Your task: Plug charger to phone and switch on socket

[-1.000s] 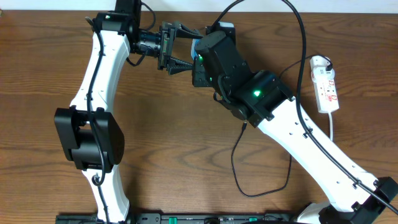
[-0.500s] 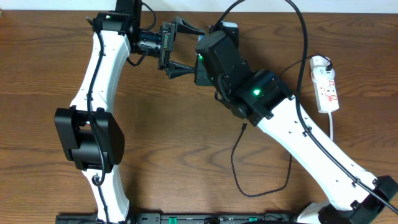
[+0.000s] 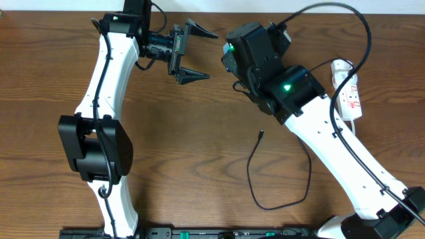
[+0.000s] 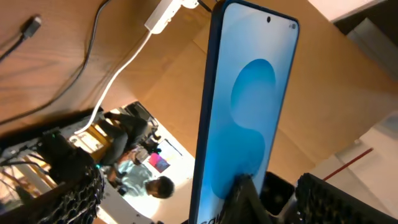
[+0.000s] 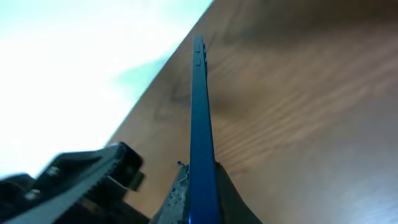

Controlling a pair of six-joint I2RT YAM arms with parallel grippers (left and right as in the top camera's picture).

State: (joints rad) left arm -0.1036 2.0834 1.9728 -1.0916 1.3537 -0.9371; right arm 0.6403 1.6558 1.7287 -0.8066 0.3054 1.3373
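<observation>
Next, I take the phone (image 4: pixel 249 112) with my left gripper to free my right gripper, because my right gripper is holding the phone and the charger cable's black tip (image 3: pixel 261 134) lies close to that gripper.
My right gripper (image 3: pixel 230 56) is shut on the phone, held up off the table. In the right wrist view the phone (image 5: pixel 199 112) shows edge-on, clamped between my fingers (image 5: pixel 180 193). In the left wrist view its light blue screen (image 4: pixel 249 106) stands upright between my spread left fingers (image 4: pixel 65 190). My left gripper (image 3: pixel 211 56) is open and empty, a short way left of the right gripper. The charger cable (image 3: pixel 251 179) lies loose on the table, its black tip (image 3: pixel 261 134) free. The white socket strip (image 3: pixel 348 89) lies at the right edge.
The socket's white cord (image 3: pixel 354 136) runs down the right side. The right arm's own black cable (image 3: pixel 332 13) arcs above the socket. The charger tip (image 4: pixel 31 26) and the white cord (image 4: pixel 118 74) also show in the left wrist view.
My right gripper has moved right with the phone, out from between the left fingers. The left gripper stays open in place.
</observation>
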